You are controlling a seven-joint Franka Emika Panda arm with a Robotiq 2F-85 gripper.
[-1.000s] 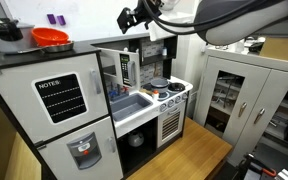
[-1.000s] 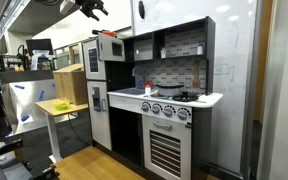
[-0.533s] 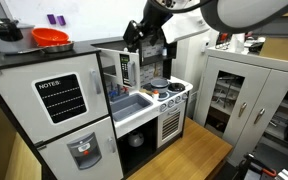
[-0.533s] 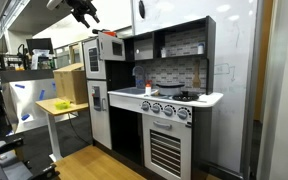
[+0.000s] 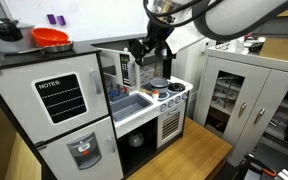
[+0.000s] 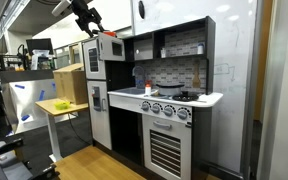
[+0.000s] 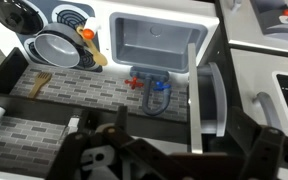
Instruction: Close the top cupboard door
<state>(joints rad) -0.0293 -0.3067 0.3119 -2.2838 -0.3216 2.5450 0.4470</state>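
The top cupboard door [image 7: 194,85] is open and its curved handle is next to my gripper. I should turn back inward and push the door's handle side [image 7: 215,98] toward the cupboard.
The top cupboard door [image 5: 127,68] is a small grey door with a dark window pane. It stands swung open above the sink in both exterior views [image 6: 109,47]. In the wrist view I see it edge-on with its curved grey handle [image 7: 214,98]. My gripper [image 5: 144,50] hangs just beside the door's free edge, a little above it [image 6: 87,18]. Its dark fingers [image 7: 179,128] fill the bottom of the wrist view, spread apart and holding nothing.
The grey sink [image 7: 154,42] with its blue and red taps lies below. The white door with the black "NOTES" board [image 5: 64,98] is beside the cupboard, and an orange bowl [image 5: 49,37] sits on top. The hob with a pan [image 7: 59,45] and the oven [image 6: 166,150] are nearby.
My gripper has come down from above the kitchen top to the level of the open door's edge. The door itself has not moved.
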